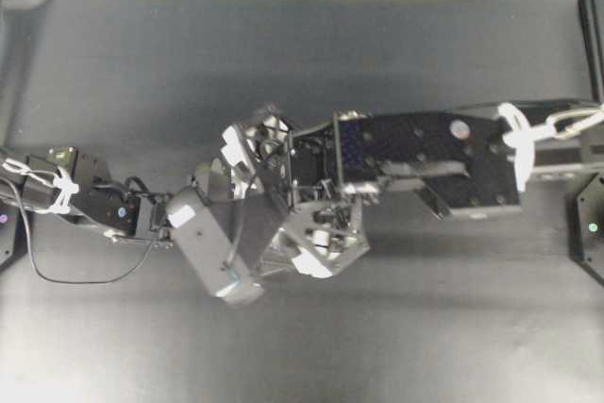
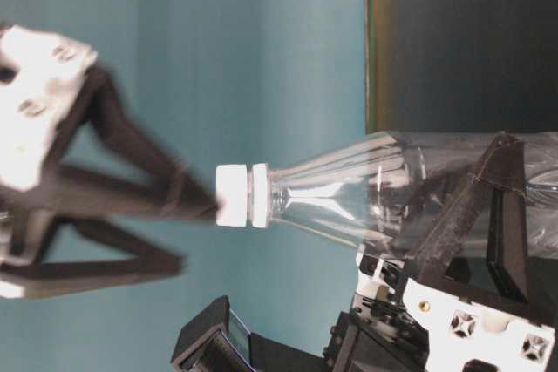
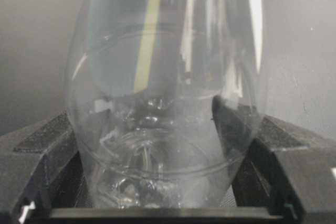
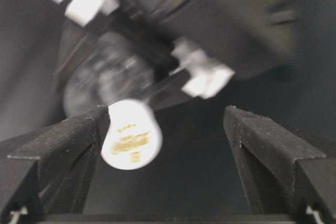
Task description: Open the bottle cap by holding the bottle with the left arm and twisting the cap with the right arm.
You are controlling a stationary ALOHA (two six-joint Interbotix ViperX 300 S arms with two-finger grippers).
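Note:
The white bottle cap (image 4: 132,136) is close up against the clear bottle's shoulder (image 4: 113,85). I expect the cap to stay on the bottle when I twist it.
The clear bottle (image 2: 366,189) is held up off the table, and its white bottle cap (image 2: 234,196) points toward my right gripper (image 2: 193,233). My left gripper (image 3: 163,129) is shut on the bottle's (image 3: 163,77) wide body, with a black finger (image 3: 42,150) pressed on each side. My right gripper (image 4: 165,135) stands open. The cap (image 4: 131,135) lies close against its left finger (image 4: 63,150), and a wide gap separates it from the other finger (image 4: 268,150). In the overhead view the left arm (image 1: 94,200) and right arm (image 1: 425,162) meet at the middle and hide the bottle.
A dark table (image 1: 302,63) lies under both arms, with a teal wall (image 2: 261,58) behind. A loose black cable (image 1: 75,276) loops from the left arm. Black arm bases sit at the table's left and right edges.

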